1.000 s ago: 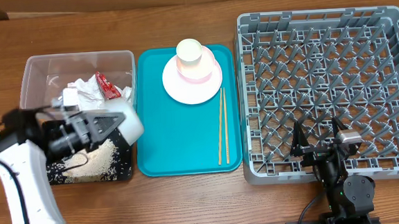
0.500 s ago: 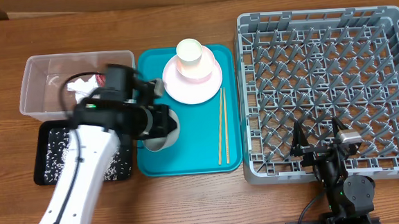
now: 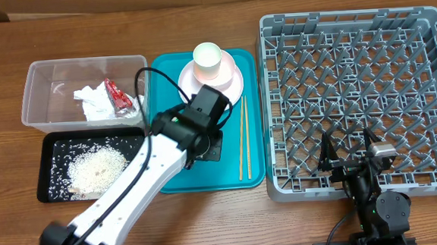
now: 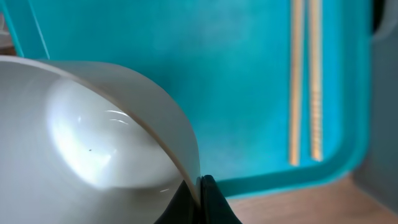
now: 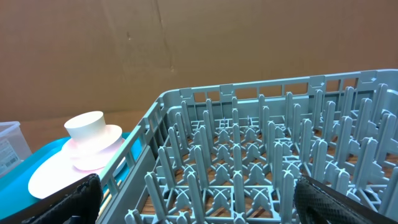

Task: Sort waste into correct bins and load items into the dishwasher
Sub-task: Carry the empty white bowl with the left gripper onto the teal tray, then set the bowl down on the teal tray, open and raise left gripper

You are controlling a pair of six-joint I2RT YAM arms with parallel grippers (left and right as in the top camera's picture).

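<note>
I keep lowering the empty white bowl (image 4: 93, 137) with my left gripper until its base rests on the teal tray's free front part (image 3: 191, 174), then let go. The bowl is hanging over that part now.
My left gripper (image 4: 200, 186) is shut on the rim of the white bowl (image 4: 93, 137), held over the teal tray (image 4: 217, 62). From overhead the left gripper (image 3: 205, 144) hovers beside the chopsticks (image 3: 242, 136), and the arm hides the bowl. On the round plate (image 3: 228, 91) a white cup (image 3: 208, 57) sits in a pink cup (image 3: 220, 78). The clear tub (image 3: 42, 95) holds tissue (image 3: 94, 101) and a red wrapper (image 3: 118, 97). Rice (image 3: 96, 168) lies in the black tray (image 3: 51, 190). My right gripper (image 3: 350, 156) stands open and empty over the front edge of the grey dish rack (image 3: 349, 14).
The teal tray (image 3: 176, 178) lies between the two bins and the rack. In the right wrist view the rack's pegs (image 5: 249, 155) fill the foreground, with the stacked cups (image 5: 87, 127) on the plate (image 5: 56, 177) to the left. Bare wooden table surrounds everything.
My left arm has swung right from above the black tray to over the teal tray, carrying the bowl. Rice now lies uncovered in the black tray. The right arm has not moved.
</note>
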